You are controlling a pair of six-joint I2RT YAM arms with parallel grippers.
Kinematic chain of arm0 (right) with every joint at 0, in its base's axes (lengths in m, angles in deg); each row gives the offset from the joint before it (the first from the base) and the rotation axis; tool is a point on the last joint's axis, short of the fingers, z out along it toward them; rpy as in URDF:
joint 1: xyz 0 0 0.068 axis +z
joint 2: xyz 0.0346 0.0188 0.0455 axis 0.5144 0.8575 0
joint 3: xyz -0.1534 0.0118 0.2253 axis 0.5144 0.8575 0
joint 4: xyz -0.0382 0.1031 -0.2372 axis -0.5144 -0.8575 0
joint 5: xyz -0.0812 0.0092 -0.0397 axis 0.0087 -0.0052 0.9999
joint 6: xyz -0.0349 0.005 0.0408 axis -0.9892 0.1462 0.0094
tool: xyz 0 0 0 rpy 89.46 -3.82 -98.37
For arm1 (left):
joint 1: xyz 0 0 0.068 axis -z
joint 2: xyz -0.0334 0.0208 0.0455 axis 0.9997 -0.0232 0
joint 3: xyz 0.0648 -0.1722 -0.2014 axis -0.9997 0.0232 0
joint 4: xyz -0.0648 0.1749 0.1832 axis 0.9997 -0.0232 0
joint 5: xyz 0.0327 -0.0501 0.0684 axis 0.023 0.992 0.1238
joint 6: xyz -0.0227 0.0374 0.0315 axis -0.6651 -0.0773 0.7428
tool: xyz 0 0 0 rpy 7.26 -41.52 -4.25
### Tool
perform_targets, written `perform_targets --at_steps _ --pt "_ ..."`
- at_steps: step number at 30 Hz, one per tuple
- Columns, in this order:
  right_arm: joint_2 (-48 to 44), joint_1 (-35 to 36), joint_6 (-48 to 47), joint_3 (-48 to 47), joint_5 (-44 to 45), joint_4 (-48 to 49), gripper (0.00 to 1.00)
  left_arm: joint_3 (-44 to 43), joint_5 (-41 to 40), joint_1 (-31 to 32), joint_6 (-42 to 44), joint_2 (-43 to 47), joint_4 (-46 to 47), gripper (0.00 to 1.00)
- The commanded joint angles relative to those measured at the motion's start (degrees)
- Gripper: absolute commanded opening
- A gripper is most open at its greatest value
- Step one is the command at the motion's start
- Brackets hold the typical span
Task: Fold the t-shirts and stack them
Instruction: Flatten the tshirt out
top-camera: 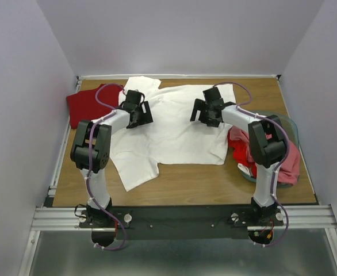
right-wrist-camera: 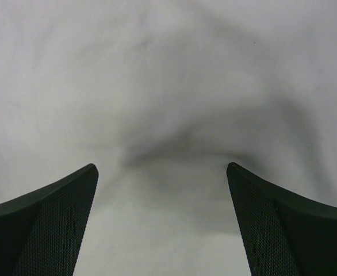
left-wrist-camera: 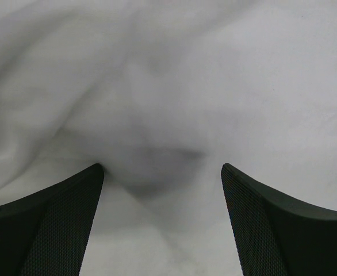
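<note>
My left gripper should back off and take the sleeve's end (top-camera: pixel 135 183), because the white t-shirt's near sleeve (top-camera: pixel 134 165) sticks out past its body while my left gripper is over the t-shirt's middle.
A large white t-shirt (top-camera: pixel 171 135) lies spread on the wooden table. My left gripper (top-camera: pixel 141 117) is open and pressed down on its left part, fingers (left-wrist-camera: pixel 53 224) wide apart with white cloth (left-wrist-camera: pixel 157 115) bulging between them. My right gripper (top-camera: pixel 205 115) is open on the shirt's upper right part, fingers (right-wrist-camera: pixel 289 230) wide apart over a cloth ridge (right-wrist-camera: pixel 168 144). A dark red t-shirt (top-camera: pixel 88 103) lies folded at the far left. Red and pink shirts (top-camera: pixel 286 161) sit crumpled at the right.
A teal plastic bin (top-camera: pixel 284 123) holds the crumpled shirts at the right edge. White walls close in the table on three sides. Bare wood (top-camera: pixel 214 184) shows along the near edge in front of the white shirt.
</note>
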Motion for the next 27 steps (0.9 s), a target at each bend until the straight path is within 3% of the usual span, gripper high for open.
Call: perform_targets --at_steps 1,11,17,19,24,26,27 --pt "5.0 -1.8 0.2 -1.8 2.3 -4.9 1.0 -2.6 -2.2 -0.9 0.5 -3.5 -4.5 0.91" --pt "8.8 -2.6 -0.9 -10.3 0.0 -7.6 1.0 -13.5 -3.1 -3.1 3.6 -8.2 -8.1 0.92" --pt "5.9 -2.6 -3.2 -12.6 -5.9 -7.7 1.0 -13.7 -7.0 -1.3 4.8 -0.2 -8.8 0.92" --pt "3.8 -2.6 -3.6 -12.8 -6.7 -7.7 1.0 -9.5 -14.1 1.3 3.3 5.1 -10.7 0.93" --pt "-0.6 -2.6 -2.5 -10.5 -8.5 -7.6 1.0 3.5 -19.6 6.1 -2.9 17.0 -10.7 0.95" --pt "-5.1 -2.7 -1.0 -6.0 -8.9 -7.7 1.0 13.0 -23.2 10.0 -13.4 24.5 -14.6 0.96" --pt "-5.1 -2.7 -1.0 -6.0 -8.7 -7.7 1.0 13.1 -23.2 10.1 -15.4 25.8 -14.6 0.96"
